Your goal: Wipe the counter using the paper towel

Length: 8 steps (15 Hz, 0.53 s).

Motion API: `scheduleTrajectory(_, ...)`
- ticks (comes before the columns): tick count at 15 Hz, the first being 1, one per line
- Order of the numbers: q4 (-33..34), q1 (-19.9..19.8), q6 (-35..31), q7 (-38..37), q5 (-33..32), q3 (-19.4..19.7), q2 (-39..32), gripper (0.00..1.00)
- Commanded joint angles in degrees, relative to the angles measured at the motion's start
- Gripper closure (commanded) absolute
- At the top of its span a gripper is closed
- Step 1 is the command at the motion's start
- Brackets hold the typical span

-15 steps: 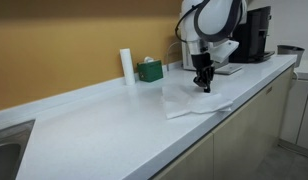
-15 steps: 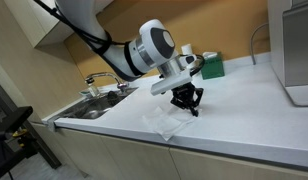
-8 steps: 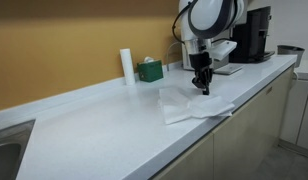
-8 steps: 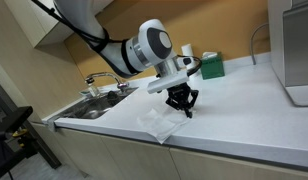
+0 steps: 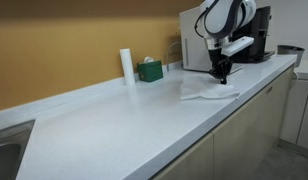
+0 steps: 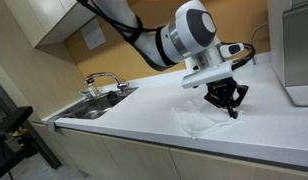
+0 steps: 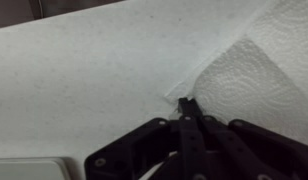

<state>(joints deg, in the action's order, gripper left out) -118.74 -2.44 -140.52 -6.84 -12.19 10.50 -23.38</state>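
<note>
The paper towel under my gripper is near the counter's front edge, so I should reverse the stroke and wipe toward the green box.
A white paper towel lies flat and a little crumpled on the white counter. It also shows in the other exterior view and in the wrist view. My gripper is shut and holds the towel's edge; it shows in both exterior views. In the wrist view the shut fingertips hold a corner of the towel. A thin fold of the towel is held between the fingers.
A white roll and a green box stand at the back wall. A coffee machine stands at the counter's far end. A sink with a tap is at the other end. The counter's front edge is close to the towel.
My gripper has slid along the counter toward the coffee machine end, pulling the paper towel with it. The fingers stayed shut.
</note>
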Motion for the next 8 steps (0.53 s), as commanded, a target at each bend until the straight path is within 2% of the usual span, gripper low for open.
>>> scheduleTrajectory(1, 4.5, -1.5, 1.7, -5.9, 0.6, 2.6, -4.2, 1.00)
scheduleTrajectory(4, 6.2, -1.4, 3.1, -7.8, 0.4, 3.1, -5.8, 1.00)
scheduleTrajectory(8, 9.8, 2.4, 7.4, -14.1, -1.2, 2.4, -8.5, 1.00)
